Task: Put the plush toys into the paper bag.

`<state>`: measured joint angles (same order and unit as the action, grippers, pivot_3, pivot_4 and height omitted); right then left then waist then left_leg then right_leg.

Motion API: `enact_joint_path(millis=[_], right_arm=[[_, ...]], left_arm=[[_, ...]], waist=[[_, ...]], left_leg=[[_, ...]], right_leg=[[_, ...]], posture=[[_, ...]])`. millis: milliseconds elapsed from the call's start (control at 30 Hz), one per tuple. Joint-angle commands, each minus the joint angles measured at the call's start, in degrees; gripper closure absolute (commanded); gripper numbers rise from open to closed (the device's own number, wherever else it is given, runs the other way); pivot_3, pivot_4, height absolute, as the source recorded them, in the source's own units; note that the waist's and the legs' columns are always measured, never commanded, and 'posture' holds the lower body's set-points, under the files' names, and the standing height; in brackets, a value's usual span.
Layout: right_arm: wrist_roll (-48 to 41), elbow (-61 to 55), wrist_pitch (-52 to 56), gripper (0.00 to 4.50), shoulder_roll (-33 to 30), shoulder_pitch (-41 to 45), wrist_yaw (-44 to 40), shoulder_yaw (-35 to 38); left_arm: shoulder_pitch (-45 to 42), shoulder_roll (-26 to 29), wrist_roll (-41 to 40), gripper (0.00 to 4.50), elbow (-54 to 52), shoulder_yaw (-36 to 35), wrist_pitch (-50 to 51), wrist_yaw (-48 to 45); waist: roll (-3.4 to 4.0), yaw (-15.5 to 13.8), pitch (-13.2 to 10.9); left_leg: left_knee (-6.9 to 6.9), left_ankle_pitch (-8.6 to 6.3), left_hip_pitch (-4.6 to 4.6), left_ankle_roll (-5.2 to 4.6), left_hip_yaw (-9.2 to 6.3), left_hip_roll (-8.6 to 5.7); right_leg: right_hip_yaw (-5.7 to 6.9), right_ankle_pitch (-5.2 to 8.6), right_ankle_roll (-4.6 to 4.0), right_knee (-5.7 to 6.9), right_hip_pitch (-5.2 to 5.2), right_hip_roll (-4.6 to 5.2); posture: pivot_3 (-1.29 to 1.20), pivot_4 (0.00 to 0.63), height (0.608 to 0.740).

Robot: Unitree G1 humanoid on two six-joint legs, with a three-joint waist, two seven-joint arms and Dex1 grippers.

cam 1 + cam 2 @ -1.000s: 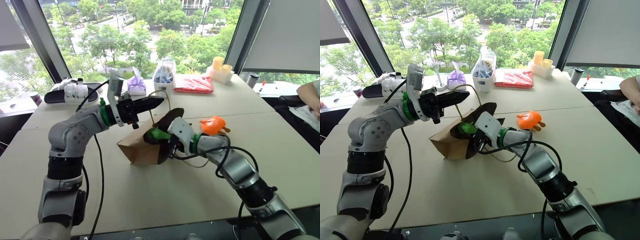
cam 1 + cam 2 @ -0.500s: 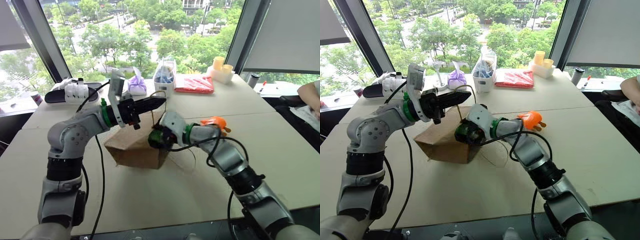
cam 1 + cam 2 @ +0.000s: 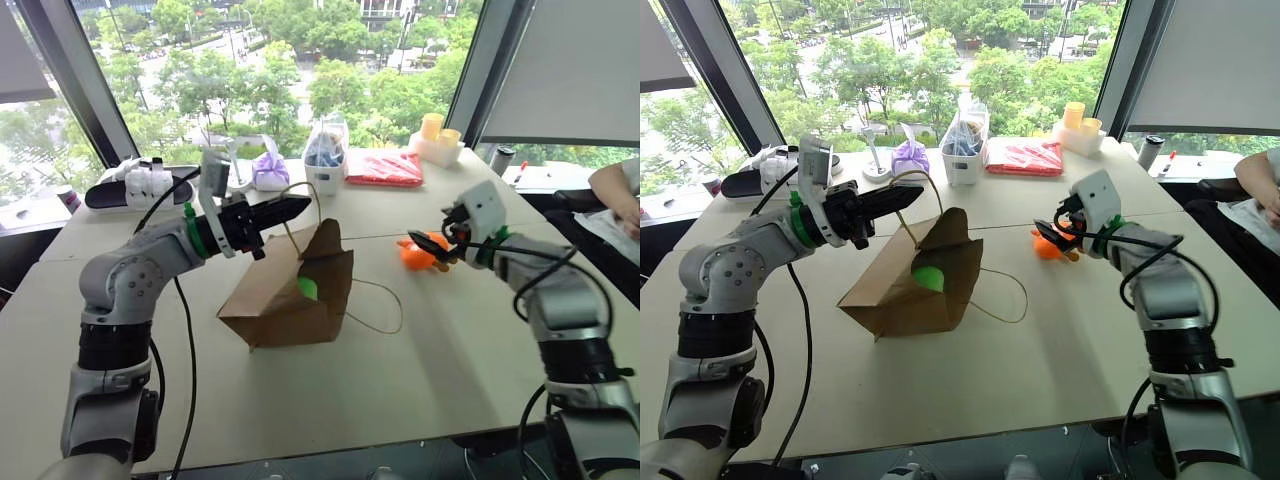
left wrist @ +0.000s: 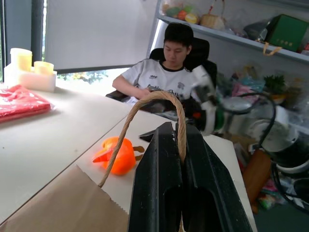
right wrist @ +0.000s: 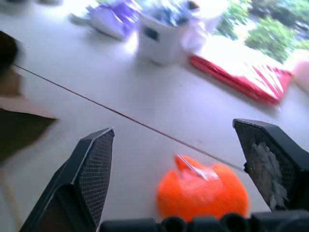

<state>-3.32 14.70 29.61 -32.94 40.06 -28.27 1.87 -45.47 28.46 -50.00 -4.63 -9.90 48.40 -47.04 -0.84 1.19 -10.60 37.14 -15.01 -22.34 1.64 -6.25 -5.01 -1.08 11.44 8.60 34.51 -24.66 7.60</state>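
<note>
I expect the paper bag (image 3: 285, 285) to tip upright and stand on its own with its opening open when I lift the lower cord handle, because its creased sides (image 3: 298, 325) keep their boxy shape.
The brown paper bag (image 3: 285, 305) lies on its side at mid-table, mouth facing right. My left gripper (image 3: 293, 208) is shut on its cord handle (image 4: 170, 99) and holds that loop up above the bag. The green plush toy (image 3: 929, 277) sits inside the bag's mouth. The orange plush toy (image 3: 417, 254) lies on the table to the right of the bag. My right gripper (image 3: 428, 247) hovers open just over the orange toy (image 5: 203, 194), one finger on either side of it, holding nothing.
Along the window edge are a red flat packet (image 3: 387, 168), a white tub of blue items (image 3: 327, 155), a purple cloth bundle (image 3: 271, 170) and yellow cups (image 3: 438, 128). The bag's second cord loop (image 3: 378, 308) trails on the table. A person (image 4: 161, 77) sits at the right.
My right gripper let go of the green toy inside the bag, opened, and swung right to the orange toy. The bag's mouth now stands open. My left gripper kept its hold.
</note>
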Motion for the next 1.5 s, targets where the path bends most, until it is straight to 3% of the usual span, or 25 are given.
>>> enact_joint_path(millis=[33, 233, 433, 533, 767, 833, 900, 1000, 1133, 1300, 1500], right_arm=[[5.1, 13.37, -11.9, 0.25, 2.53, 4.27, 5.25, -2.83], [9.42, 34.45, -23.55, 0.25, 5.91, 10.86, 11.02, -5.18], [14.86, 45.74, -31.38, 0.25, 6.81, 14.97, 14.66, -8.88], [14.96, 48.17, -33.65, 1.12, 6.98, 16.27, 15.67, -8.36], [14.24, 47.72, -33.69, 4.31, 6.22, 17.42, 12.33, -7.58], [11.13, 39.97, -31.76, 4.31, 5.48, 16.43, 8.23, -5.64], [6.12, 23.0, -25.81, 4.31, 4.09, 12.47, 1.28, -3.71], [-3.83, -9.66, -9.27, 4.31, 0.35, 3.25, -8.61, -2.61], [-9.51, -33.79, 6.0, 4.31, -4.36, -3.37, -12.67, -4.64], [-10.25, -47.0, 14.7, 4.31, -5.43, -5.33, -12.67, -10.56], [-8.27, -44.03, 14.08, 4.31, 0.5, -0.04, -11.73, -18.21]], left_arm=[[-0.82, 0.18, -0.79, 4.5, -2.08, -1.0, -0.72, 0.57], [-0.16, 0.84, -1.2, 4.5, -3.5, -1.42, -0.29, 1.45], [0.53, 1.24, -1.55, 4.5, -4.72, -1.74, -0.28, 2.55], [0.71, 1.36, -1.6, 4.5, -4.87, -1.72, -0.38, 2.75], [1.04, 1.27, -1.58, 4.5, -4.83, -1.45, -0.6, 2.8], [1.05, 1.58, -1.67, 4.5, -4.33, -1.55, -0.27, 2.6], [1.18, 2.22, -1.97, 4.5, -3.86, -1.98, 0.15, 2.23], [1.39, 3.4, -2.19, 4.5, -3.07, -2.55, 0.5, 1.53], [1.25, 4.15, -1.94, 4.5, -2.06, -2.41, 0.28, 0.87], [0.24, 3.62, -1.4, 4.5, -0.71, -2.17, -0.51, 1.03], [-0.18, 3.26, -1.66, 4.5, -0.77, -2.34, -0.44, 1.47]], waist=[[0.05, 0.04, -0.03], [0.05, 0.18, -0.03], [0.04, 0.67, -0.03], [0.05, 0.93, -0.03], [0.05, 1.52, -0.03], [0.05, 1.52, -0.03], [0.07, 1.46, -0.04], [0.1, 1.31, -0.05], [0.08, 0.8, -0.04], [0.06, 0.47, -0.04], [0.06, -0.08, -0.04]], left_leg=[[0.0, 0.03, 0.0, 0.05, 0.01, 0.0], [-0.04, 0.08, -0.09, 0.13, -0.04, -0.01], [-0.03, 0.08, -0.08, 0.14, -0.05, -0.01], [0.0, 0.1, -0.07, 0.17, -0.1, -0.02], [-0.05, 0.1, -0.06, 0.17, -0.17, -0.01], [-0.05, 0.1, -0.05, 0.17, -0.16, -0.01], [-0.05, 0.09, -0.05, 0.17, -0.2, 0.0], [-0.07, 0.09, -0.14, 0.16, -0.3, 0.0], [-0.02, 0.05, -0.17, 0.11, -0.34, -0.03], [0.16, -0.15, -0.06, -0.23, -0.29, -0.02], [0.2, -0.12, -0.05, -0.2, -0.26, -0.02]], right_leg=[[-0.01, 0.0, 0.0, 0.0, -0.02, 0.0], [-0.1, 0.0, 0.01, -0.04, -0.13, 0.02], [-0.1, 0.0, 0.0, -0.04, -0.09, 0.0], [-0.07, 0.0, 0.01, -0.05, -0.03, -0.01], [-0.07, 0.0, 0.01, -0.04, -0.04, -0.03], [-0.07, 0.0, 0.01, -0.04, -0.04, -0.04], [-0.08, 0.0, 0.01, -0.04, -0.05, -0.03], [-0.07, 0.0, 0.01, 0.18, -0.24, -0.02], [-0.06, 0.01, 0.02, 0.45, -0.28, 0.0], [-0.06, 0.02, 0.02, 0.38, -0.16, 0.0], [-0.08, 0.02, 0.01, 0.43, -0.18, 0.01]], posture=[[0.0, 0.15, 0.74], [0.0, 0.15, 0.74], [0.0, 0.15, 0.74], [0.0, 0.15, 0.74], [0.0, 0.15, 0.74], [0.0, 0.15, 0.74], [0.0, 0.15, 0.74], [0.0, 0.15, 0.74], [0.0, 0.15, 0.74], [0.0, 0.15, 0.74], [0.0, 0.15, 0.74]])
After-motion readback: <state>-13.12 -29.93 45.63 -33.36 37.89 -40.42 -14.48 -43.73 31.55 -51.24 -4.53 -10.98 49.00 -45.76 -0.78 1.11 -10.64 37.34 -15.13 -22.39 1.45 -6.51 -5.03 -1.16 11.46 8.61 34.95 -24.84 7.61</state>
